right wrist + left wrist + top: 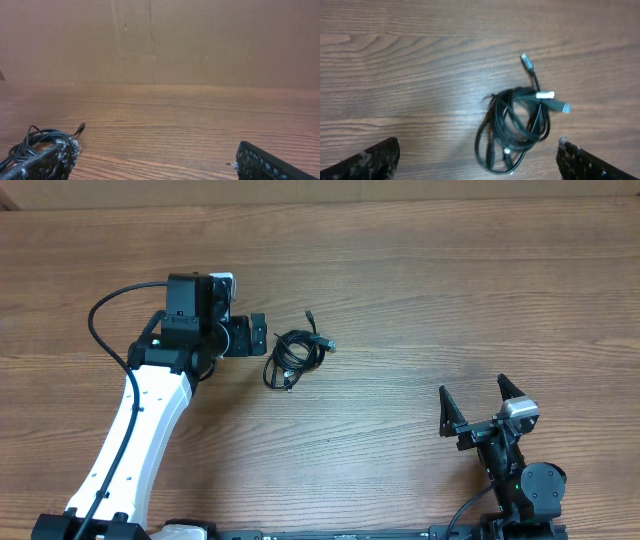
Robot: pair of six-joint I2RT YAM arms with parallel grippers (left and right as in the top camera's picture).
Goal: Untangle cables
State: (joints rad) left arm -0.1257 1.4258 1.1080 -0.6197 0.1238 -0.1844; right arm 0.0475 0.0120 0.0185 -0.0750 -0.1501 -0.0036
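The loops (516, 141) are wound tightly round each other, so I expect the cables (498, 117) to rise together, plugs and all, when the robot lifts with its left gripper.
The cables (295, 352) lie in one tangled black bundle on the wooden table (420, 290), left of centre, with small plugs sticking out at its upper right. My left gripper (262, 337) hovers just left of the bundle, open and holding nothing. In the left wrist view the cables (520, 125) sit between and ahead of the wide-spread fingertips (375, 160), and silver-tipped plugs (562, 106) show at the right. My right gripper (473, 388) stands open near the front right, far from the bundle. In the right wrist view the cables (35, 140) peek out behind the left finger (50, 162).
The left arm's white link (140, 430) and its thick black cable (105, 330) cross the table's left side. A brown cardboard wall (200, 40) closes off the far edge of the table.
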